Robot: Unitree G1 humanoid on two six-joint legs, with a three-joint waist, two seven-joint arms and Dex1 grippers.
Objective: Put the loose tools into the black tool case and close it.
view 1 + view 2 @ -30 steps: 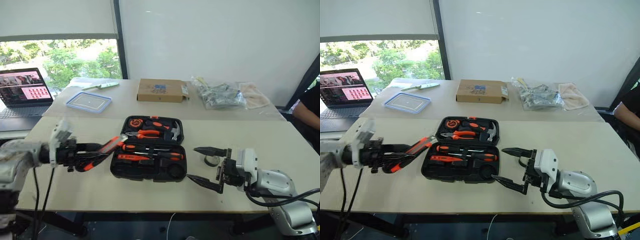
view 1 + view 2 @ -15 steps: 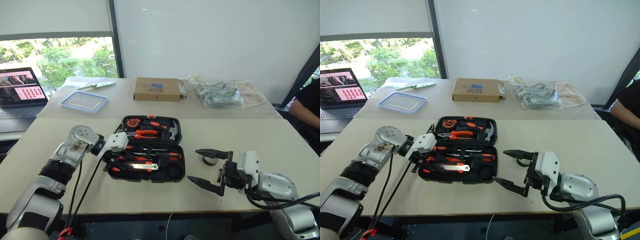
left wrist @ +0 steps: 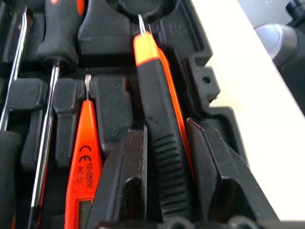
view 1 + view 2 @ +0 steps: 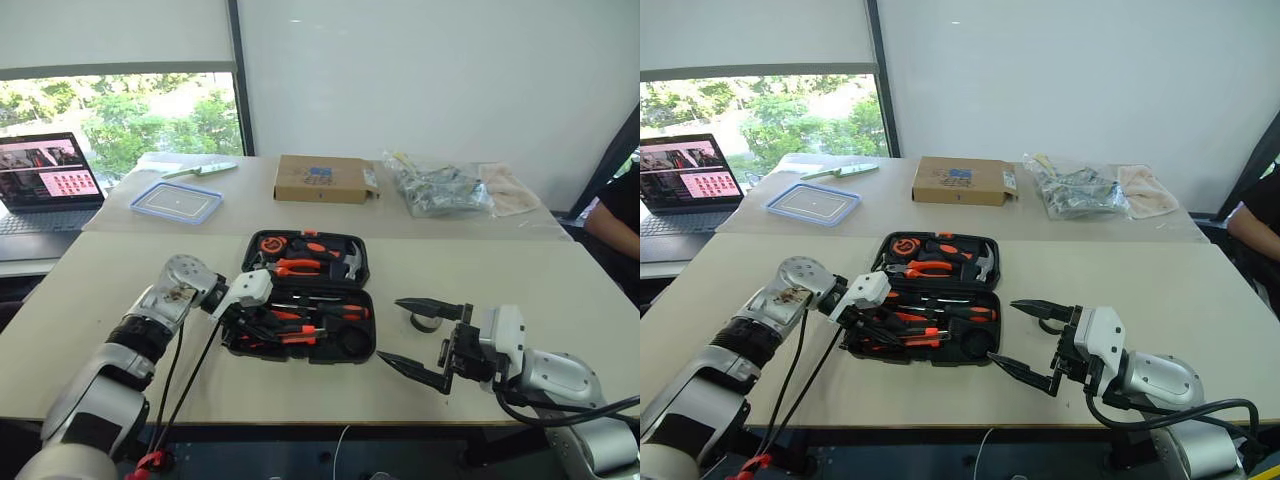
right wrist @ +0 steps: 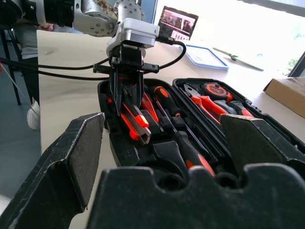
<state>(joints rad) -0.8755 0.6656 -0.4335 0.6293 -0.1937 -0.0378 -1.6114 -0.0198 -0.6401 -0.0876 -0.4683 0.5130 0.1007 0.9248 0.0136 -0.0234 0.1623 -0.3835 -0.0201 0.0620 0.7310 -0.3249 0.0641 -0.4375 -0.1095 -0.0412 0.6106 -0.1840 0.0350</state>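
I should open my left gripper and then push the knife's body (image 3: 166, 145) flat with closed fingers, because the utility knife (image 3: 156, 90) sits tilted in the front slot.
The black tool case (image 4: 330, 357) lies open in the middle of the near table. Pliers, a hammer and a tape measure fill its far half. Screwdrivers (image 4: 322, 312) lie in its near half, among them a slim all-orange one (image 3: 83, 157). My left gripper (image 3: 164, 126) is low over the near half, shut on the rear of the orange-and-black utility knife (image 3: 152, 90). The knife's tip points along the front slot. My right gripper (image 4: 390, 330) hangs open to the right of the case. The small black tape roll (image 4: 425, 322) lies on the table by its far finger.
On the far table are a clear blue-rimmed container (image 4: 180, 202), a cardboard box (image 4: 322, 180) and a plastic bag of parts (image 4: 440, 190); a laptop (image 4: 45, 180) sits on a separate surface to the left. A person sits at the right edge (image 4: 622, 225). Bare tabletop lies on both sides of the case.
My left arm swung in from the left of the case with the utility knife and lowered it onto the near half. The right gripper kept still and open.
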